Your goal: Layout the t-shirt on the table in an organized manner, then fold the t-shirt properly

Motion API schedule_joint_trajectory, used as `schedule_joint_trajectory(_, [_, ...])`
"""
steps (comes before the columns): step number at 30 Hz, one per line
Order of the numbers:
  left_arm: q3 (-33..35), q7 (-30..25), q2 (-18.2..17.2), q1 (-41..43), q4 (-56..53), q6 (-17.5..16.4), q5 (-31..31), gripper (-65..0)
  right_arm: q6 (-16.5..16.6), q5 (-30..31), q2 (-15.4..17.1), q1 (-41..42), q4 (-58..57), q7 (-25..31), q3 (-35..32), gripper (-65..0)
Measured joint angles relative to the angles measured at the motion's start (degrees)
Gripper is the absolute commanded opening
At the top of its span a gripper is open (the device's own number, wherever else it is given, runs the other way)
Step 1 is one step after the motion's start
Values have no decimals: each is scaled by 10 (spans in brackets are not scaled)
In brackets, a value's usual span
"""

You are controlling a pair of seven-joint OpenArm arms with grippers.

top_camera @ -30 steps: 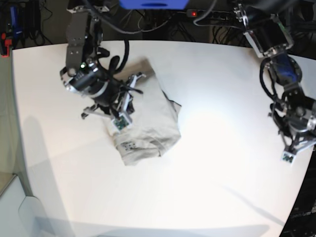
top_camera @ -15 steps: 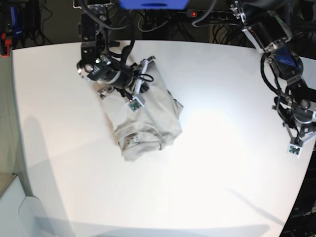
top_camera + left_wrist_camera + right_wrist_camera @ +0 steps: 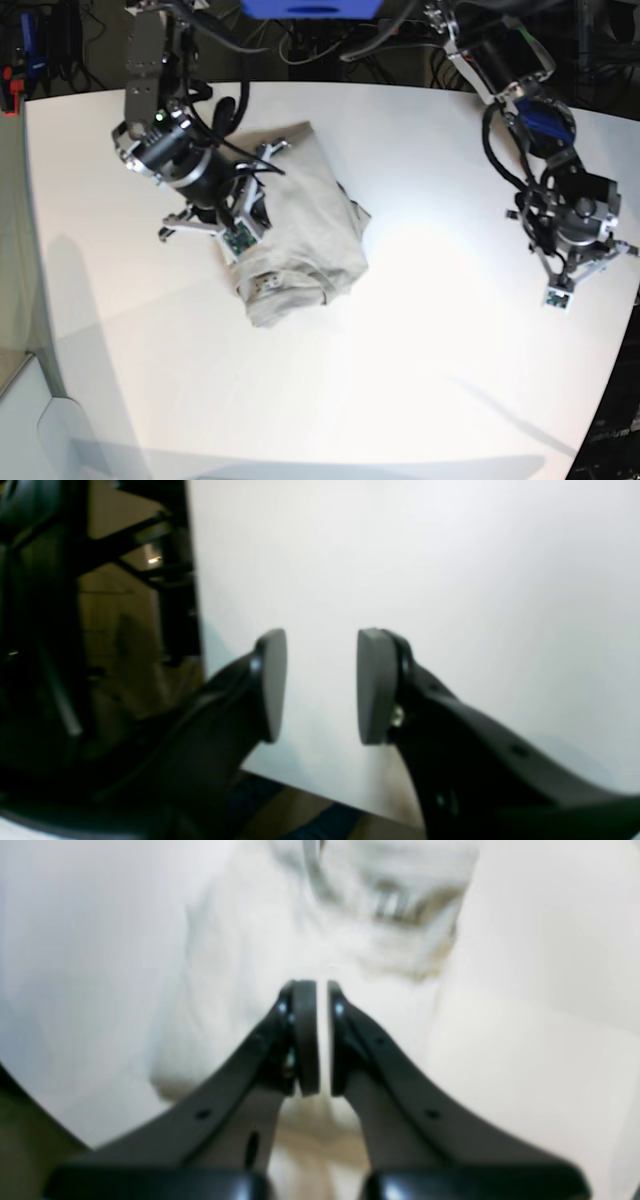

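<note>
The t-shirt slanted [image 3: 306, 205] under my right gripper needs to be straightened, so my right gripper should move away first, and then both grippers should straighten the t-shirt from its opposite side edges [image 3: 357, 222].
The beige t-shirt [image 3: 310, 240] lies folded into a rough rectangle on the left half of the white table [image 3: 420, 380]. My right gripper [image 3: 240, 235] sits raised well above the t-shirt's left edge. In the right wrist view the right gripper [image 3: 322, 1040] has its pads almost together, with nothing between them and the t-shirt [image 3: 350, 940] showing below through the gap. My left gripper [image 3: 560, 288] hovers over bare table at the right, far from the t-shirt. Seen from the left wrist, the left gripper [image 3: 322, 685] stands open with nothing between its pads.
Black cables and a power strip [image 3: 400, 30] run behind the table's far edge. In the left wrist view the table's edge [image 3: 197, 605] drops to dark floor and frame legs close beside the left gripper. A white block [image 3: 40, 420] sits off the table's front left.
The right arm rose slightly, staying over the t-shirt's left side, and the t-shirt shifted slightly. The left arm moved inward from the table's right edge.
</note>
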Motion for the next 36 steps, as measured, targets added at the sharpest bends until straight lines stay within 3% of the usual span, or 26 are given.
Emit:
schedule_joint_trajectory(5, [0,-7,19,7,-1,0,1,-421,0,-16,14,8,-24,-1,61,-627])
schedule_joint_trajectory(20, [-1,-4,22,22,-5,0,-1,-421,0,-6,11,14,-139,12,61,-627])
schedule_joint_trajectory(25, [-1,-4,23,22,-5,0,-1,-421,0,-8,11,12,-123,6,63,-628])
schedule_joint_trajectory(30, [-2,-4,30,22,-5,0,2,-421,0,-9,13,5,6,8,66,-627])
schedule_joint_trajectory(36, [0,-6,62,19,-6,0,-4,-427,0,-10,35,3,-38,7,98,-627])
